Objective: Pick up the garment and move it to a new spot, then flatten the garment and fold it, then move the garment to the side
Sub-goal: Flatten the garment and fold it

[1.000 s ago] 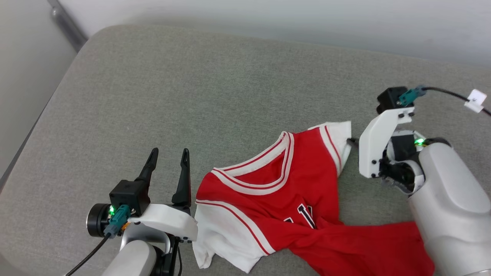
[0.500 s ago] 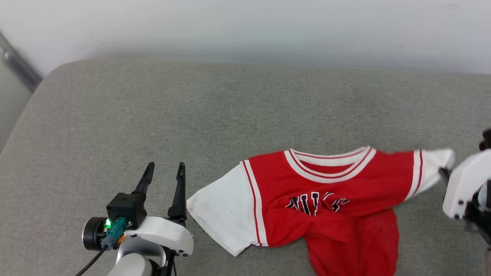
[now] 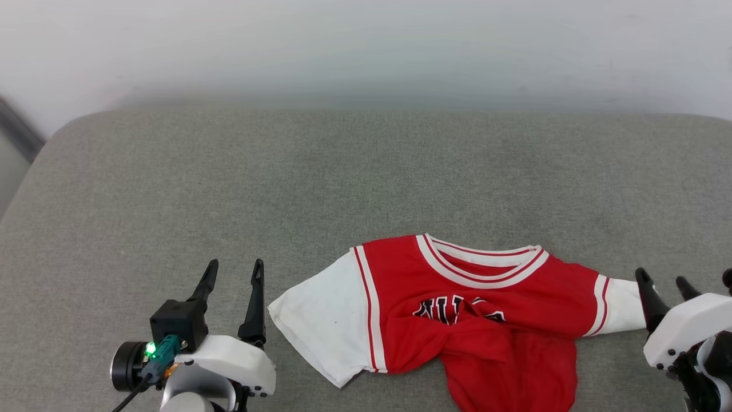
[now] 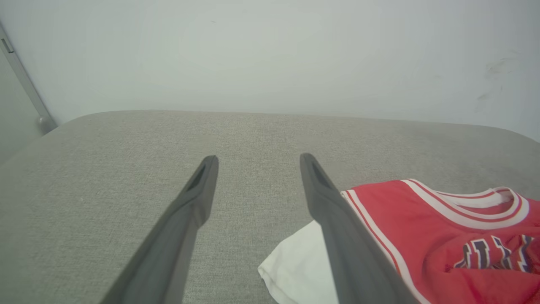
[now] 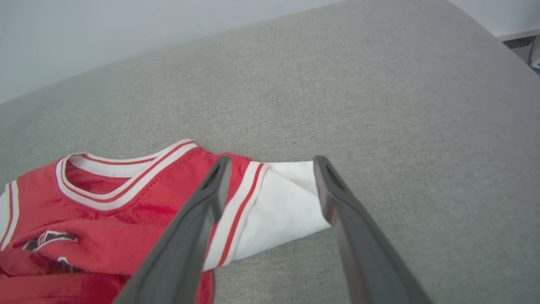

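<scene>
The black lettering (image 3: pixel 442 309) goes out of sight into the bunched lower half (image 3: pixel 511 360), so the jersey will spread open and show its hidden lettering when the robot carries it.
The garment (image 3: pixel 486 309), a red jersey with white sleeves and a striped collar, lies on the grey cushion (image 3: pixel 343 183), its lower half bunched and twisted. My right gripper (image 3: pixel 661 277) stands open at the jersey's right sleeve. In the right wrist view that white sleeve (image 5: pixel 287 207) lies folded on the cushion under the spread right gripper (image 5: pixel 272 160), with no fingertip pinching it. My left gripper (image 3: pixel 235 266) is open just left of the other white sleeve (image 3: pixel 326 320). In the left wrist view the left gripper (image 4: pixel 258 158) hovers over bare cushion, the garment (image 4: pixel 443 236) beside its right finger.
The cushion is wide and flat, with bare fabric behind and to the left of the jersey. A pale wall (image 3: pixel 366 51) runs along its far edge. The cushion's rounded left corner (image 3: pixel 51 137) and its right edge (image 5: pixel 485 33) drop off.
The camera has shifted. My right gripper pulled the sleeve out to the right, then opened and let it go. The jersey's top now lies spread out. The left gripper stayed open.
</scene>
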Available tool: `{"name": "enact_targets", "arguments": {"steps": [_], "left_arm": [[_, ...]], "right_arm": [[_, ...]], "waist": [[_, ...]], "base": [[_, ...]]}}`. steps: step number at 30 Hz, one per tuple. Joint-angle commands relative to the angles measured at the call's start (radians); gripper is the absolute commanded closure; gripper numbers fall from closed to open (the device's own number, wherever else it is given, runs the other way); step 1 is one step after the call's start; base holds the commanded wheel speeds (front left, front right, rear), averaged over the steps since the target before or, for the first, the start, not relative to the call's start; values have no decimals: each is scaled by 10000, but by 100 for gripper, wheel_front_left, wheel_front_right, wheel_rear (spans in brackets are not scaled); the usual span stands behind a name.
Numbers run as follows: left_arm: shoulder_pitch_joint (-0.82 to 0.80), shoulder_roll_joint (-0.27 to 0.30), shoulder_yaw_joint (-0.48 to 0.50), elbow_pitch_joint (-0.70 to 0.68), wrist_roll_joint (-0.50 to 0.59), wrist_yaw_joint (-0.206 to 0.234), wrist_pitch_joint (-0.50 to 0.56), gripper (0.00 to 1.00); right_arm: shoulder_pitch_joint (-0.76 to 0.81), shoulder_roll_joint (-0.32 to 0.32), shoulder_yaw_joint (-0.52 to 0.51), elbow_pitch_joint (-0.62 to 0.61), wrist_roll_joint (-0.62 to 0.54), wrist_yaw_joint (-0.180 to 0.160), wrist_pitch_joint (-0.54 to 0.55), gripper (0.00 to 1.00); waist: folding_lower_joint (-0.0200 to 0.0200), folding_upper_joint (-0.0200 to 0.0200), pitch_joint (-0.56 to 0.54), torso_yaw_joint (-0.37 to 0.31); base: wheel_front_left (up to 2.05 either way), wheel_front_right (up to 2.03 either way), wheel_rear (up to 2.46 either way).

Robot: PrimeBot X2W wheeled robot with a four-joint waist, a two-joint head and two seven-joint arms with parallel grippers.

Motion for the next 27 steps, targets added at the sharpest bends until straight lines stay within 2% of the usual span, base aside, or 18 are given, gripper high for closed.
{"name": "enact_targets", "arguments": {"steps": [1, 4, 9, 16, 22, 27], "left_arm": [[168, 97, 56, 7, -68, 64, 35, 0], [358, 200, 154, -18, -158, 157, 118, 0], [693, 460, 229, -180, -207, 358, 379, 0], [1039, 902, 218, -301, -317, 411, 997, 0], [561, 1434, -144, -348, -538, -99, 2440, 0], [-273, 1881, -512, 31, -1281, -1038, 4621, 0]], "right_arm": [[240, 7, 17, -202, -72, -3, -655, 0], [559, 59, 240, -571, -285, -3, -1814, 0], [1233, 120, 913, -1397, -609, -3, -3138, 0], [2203, 199, 1948, -2582, -837, -3, -3875, 0], [2980, 410, 2387, -3353, -896, -3, -3723, 0], [2891, 481, 2684, -3663, -962, -3, -3570, 0]], "waist": [[0, 0, -219, -50], [0, 0, -505, -97], [0, 0, -904, -188], [0, 0, -1205, -391], [0, 0, -1203, -669], [0, 0, -925, -1134]], "base": [[0, 0, 0], [0, 0, 0], [0, 0, 0], [0, 0, 0], [0, 0, 0], [0, 0, 0]]}}
